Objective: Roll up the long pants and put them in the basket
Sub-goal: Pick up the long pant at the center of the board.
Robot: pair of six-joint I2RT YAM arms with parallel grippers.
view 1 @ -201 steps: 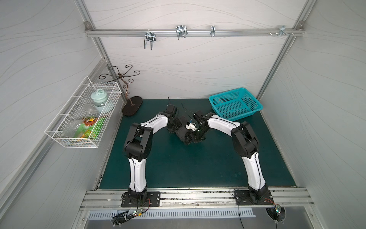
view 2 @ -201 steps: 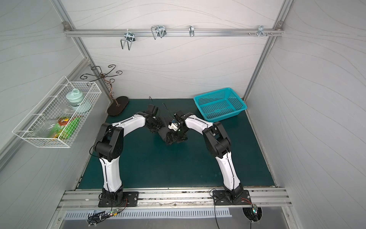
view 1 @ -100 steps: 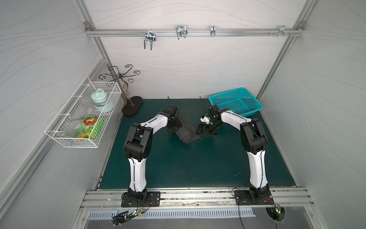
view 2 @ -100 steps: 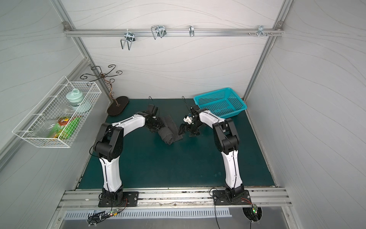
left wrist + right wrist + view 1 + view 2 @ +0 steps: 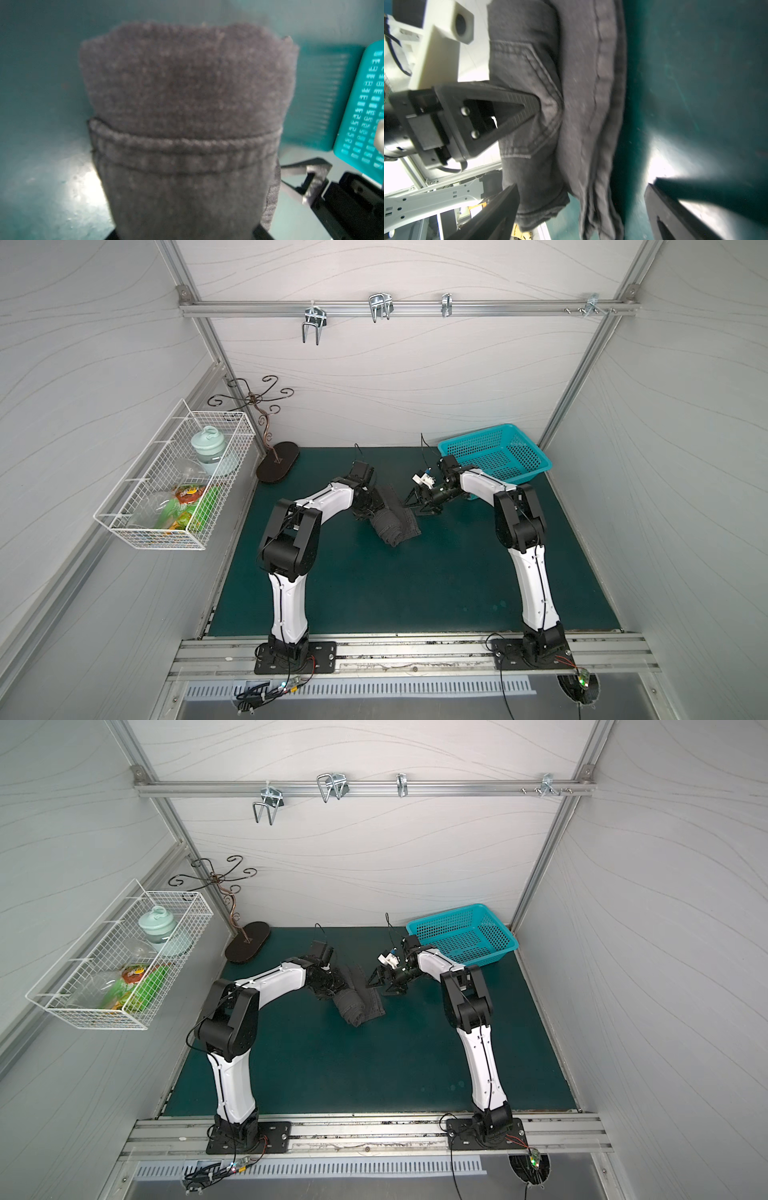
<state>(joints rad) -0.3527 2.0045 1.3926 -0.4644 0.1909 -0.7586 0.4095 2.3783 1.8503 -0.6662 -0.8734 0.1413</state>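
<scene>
The long pants are rolled up thick with only a short flap sticking out, so the bundle should stay rolled when the robot carries it.
The long pants lie as a dark grey part-rolled bundle on the green mat, with a flat flap on the bundle's right side. My left gripper is shut on the roll, which fills the left wrist view. My right gripper stands open just right of the flap, its fingers spread wide. In the right wrist view the pants' seamed edge hangs in front of those fingers and a left finger presses into the cloth.
A teal plastic basket sits at the back right, close behind the right arm. A white wire basket with jars and packets hangs on the left wall. A scrolled metal stand on a dark base occupies the back left corner.
The right gripper lifted off the bundle and swung right toward the basket, then came back left to the flap's edge. The left gripper kept its hold.
</scene>
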